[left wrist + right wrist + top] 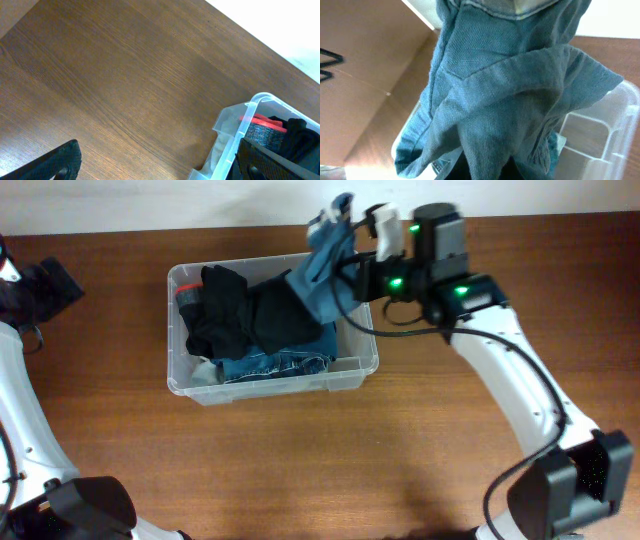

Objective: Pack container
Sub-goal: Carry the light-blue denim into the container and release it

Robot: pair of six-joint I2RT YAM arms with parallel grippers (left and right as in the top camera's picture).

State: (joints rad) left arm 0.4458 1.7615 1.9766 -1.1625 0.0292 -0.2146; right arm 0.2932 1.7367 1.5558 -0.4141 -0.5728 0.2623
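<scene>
The teal-blue garment (324, 284) dangles inside the container's rim over the container's open end (353, 344), so my right gripper should keep lowering it until it lies beside the black clothes.
The clear plastic bin (357, 367) stands on the wooden table and holds black clothes (240, 312), blue jeans (272, 365) and a red-edged grey item (188, 292). My right gripper (356, 242) is above the bin's far right corner and is shut on a teal-blue garment (322, 275) that hangs down into the bin. In the right wrist view the garment (510, 100) fills much of the frame, and the dark fingertips show at the bottom, pinching it; the bin's rim (622, 125) shows at the right. My left gripper (157, 165) is open and empty, high over the table left of the bin's corner (250, 107).
The left arm (25, 290) sits at the table's far left edge. The right arm's base (575, 480) stands at the front right. Bare wooden table (330, 460) lies in front of the bin. A pale wall runs along the back edge.
</scene>
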